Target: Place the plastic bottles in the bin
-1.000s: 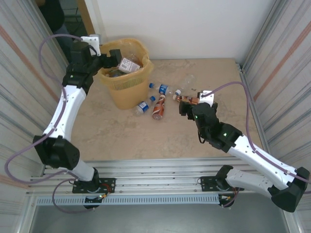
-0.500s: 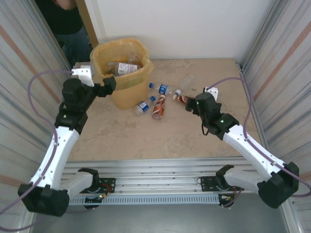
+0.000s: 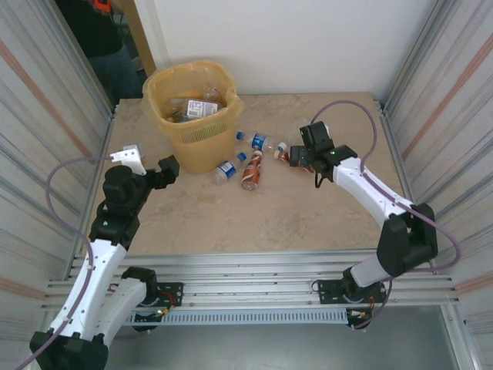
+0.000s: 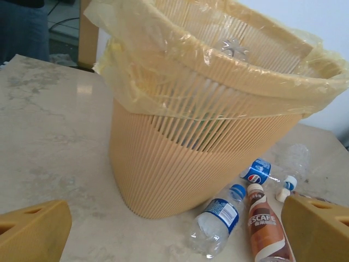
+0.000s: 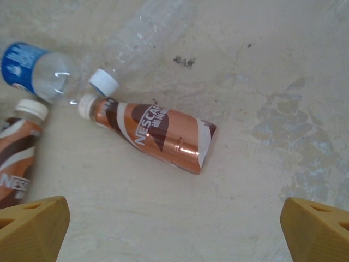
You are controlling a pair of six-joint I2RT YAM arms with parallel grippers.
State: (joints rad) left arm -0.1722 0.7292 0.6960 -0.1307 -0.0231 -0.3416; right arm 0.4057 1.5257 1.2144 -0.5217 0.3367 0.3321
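Note:
My right gripper is clear to keep going down and turning until its fingers straddle the width of the second brown bottle's body [image 5: 162, 135], as that body lies free of the clear bottle [image 5: 139, 41].
The yellow-orange bin [image 3: 192, 127] with its bag liner stands at the far left and holds several bottles [image 3: 202, 106]. More plastic bottles lie on the table right of it: a clear one with a blue label [image 3: 226, 169] [image 4: 218, 221], a brown one [image 3: 252, 171] [image 4: 265, 226], a blue-labelled one [image 3: 258, 141] [image 5: 32, 68], a clear one [image 3: 296, 127] [image 5: 144, 33] and a second brown one [image 3: 290, 157] [image 5: 155, 136]. My left gripper [image 3: 166, 171] [image 4: 174, 234] is open, near the bin's [image 4: 207, 164] left front. My right gripper [image 3: 299, 158] [image 5: 174, 234] hangs open, just above the second brown bottle.
Corrugated metal walls [image 3: 46, 92] close in both sides of the table, and a white wall runs along the back. A person [image 3: 96, 35] stands in the gap at the far left, behind the bin. Bare tabletop [image 3: 254, 216] lies in front of the bottles.
My left gripper has pulled back from the bin's rim to the near left, open and empty. My right gripper has moved farther out over the brown bottle.

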